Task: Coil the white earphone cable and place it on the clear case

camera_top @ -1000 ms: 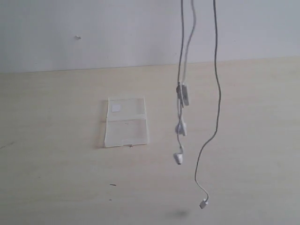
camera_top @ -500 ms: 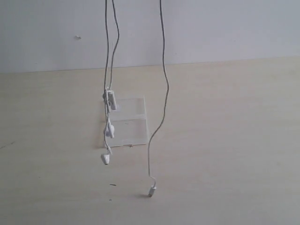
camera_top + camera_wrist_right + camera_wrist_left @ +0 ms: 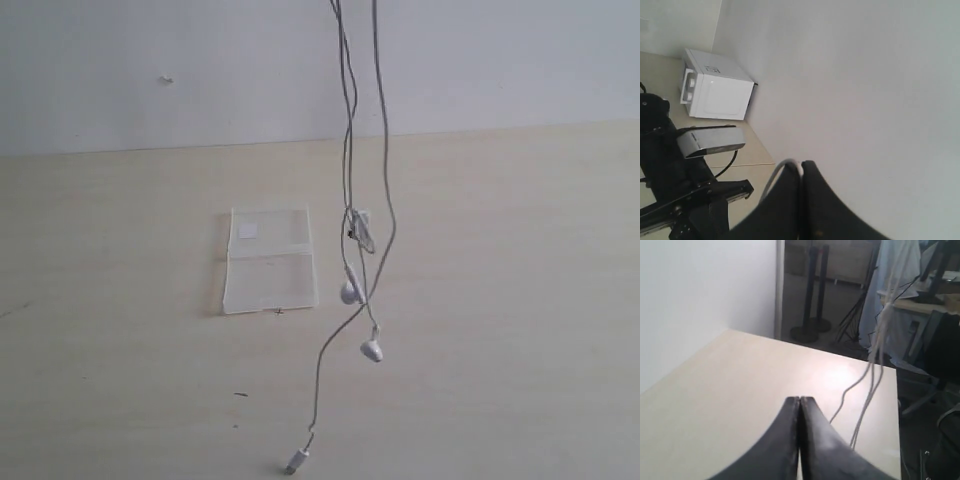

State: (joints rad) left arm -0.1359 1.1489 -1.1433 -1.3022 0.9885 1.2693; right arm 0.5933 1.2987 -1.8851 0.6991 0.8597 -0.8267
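The cable hangs [image 3: 876, 354] far past my left gripper, so next my right gripper carries it over so that my left gripper can grab it by the bend at the top [image 3: 789, 162].
The white earphone cable [image 3: 384, 150] hangs in long strands from above the exterior view, over the table just right of the clear case [image 3: 270, 282]. Its inline remote [image 3: 362, 229], two earbuds [image 3: 372, 350] and plug [image 3: 293, 463] dangle at the lower end. The case lies open and flat, with a small white sticker on its far half. My right gripper [image 3: 801, 163] is shut on the cable [image 3: 776, 170], which curls out beside its tips. My left gripper [image 3: 799, 399] is shut with nothing in it, and the hanging cable [image 3: 864, 409] is some way beyond it. Neither gripper shows in the exterior view.
A pale wall runs along the table's [image 3: 500, 300] far edge. A white box-shaped appliance [image 3: 715, 92] and dark arm hardware [image 3: 670, 195] show in the right wrist view. Black stands [image 3: 812, 315] and clutter lie past the table end in the left wrist view.
The hanging cable swung left across the clear case, then back right to the middle. Its strands now hang closer together and the plug sits lower, near the front edge.
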